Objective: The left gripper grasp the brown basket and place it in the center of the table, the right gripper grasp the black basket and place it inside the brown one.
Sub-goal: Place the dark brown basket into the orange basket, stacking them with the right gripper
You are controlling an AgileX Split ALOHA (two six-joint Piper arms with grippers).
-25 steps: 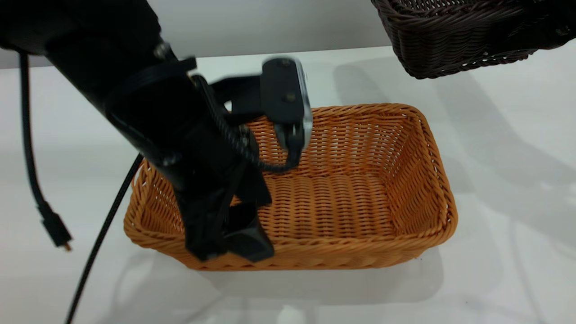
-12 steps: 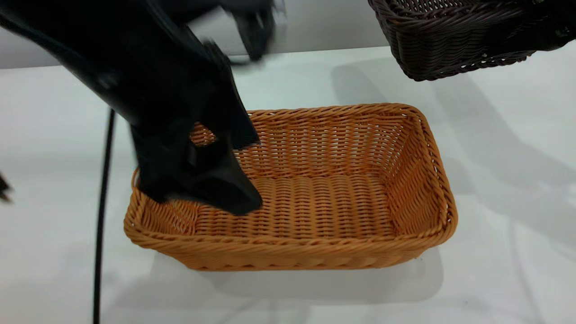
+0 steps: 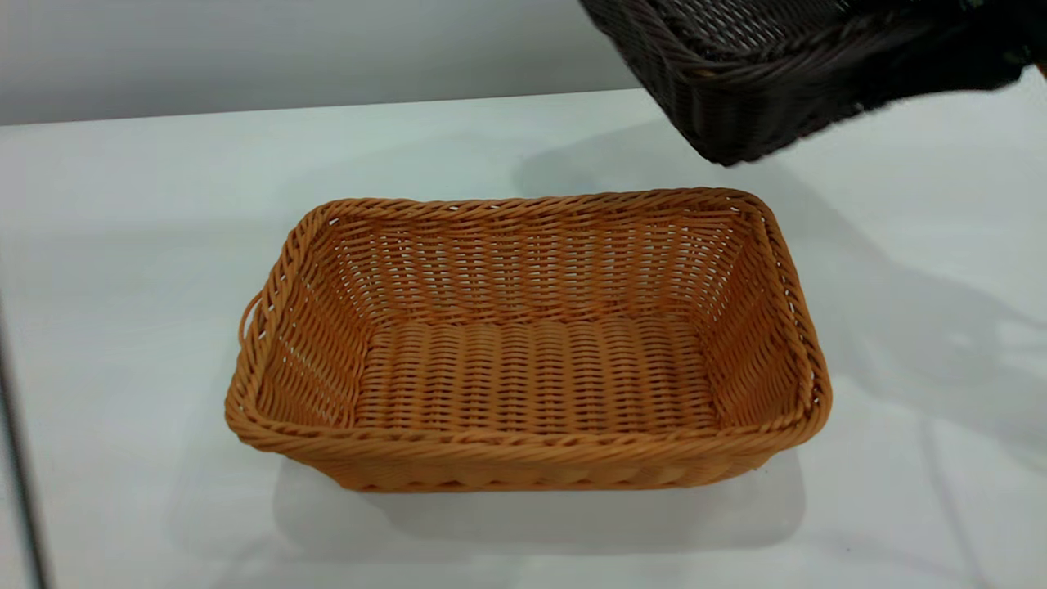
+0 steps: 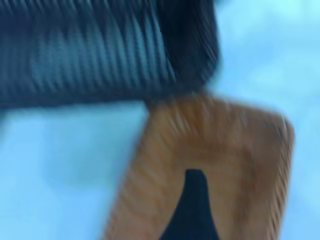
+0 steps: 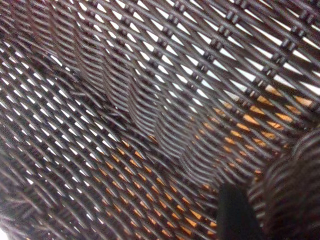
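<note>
The black basket [image 3: 721, 113] is hanging at a tilt past the far corner of the brown basket, so the robot's right gripper should swing it over the brown basket [image 3: 535, 368] and make it level before lowering it.
The brown basket [image 3: 532, 343] stands empty on the white table [image 3: 123, 245], near the middle. It also shows in the left wrist view [image 4: 235, 145]. The black basket [image 3: 736, 74] hangs tilted in the air at the far right, above the brown basket's far right corner. It also shows in the left wrist view [image 4: 100, 55]. My right gripper is shut on its rim. One of its fingers [image 5: 235, 215] lies inside the weave [image 5: 125, 110], and orange shows through below. My left gripper is out of the exterior view. One finger [image 4: 192, 210] shows above the brown basket, holding nothing.
A thin dark cable [image 3: 18, 458] runs down the exterior view's left edge. A grey wall [image 3: 286, 49] stands behind the table's far edge. Bare tabletop lies left of and in front of the brown basket.
My left arm has lifted out of the brown basket and left the exterior view. The black basket has moved left, toward the brown basket. The brown basket has stayed put.
</note>
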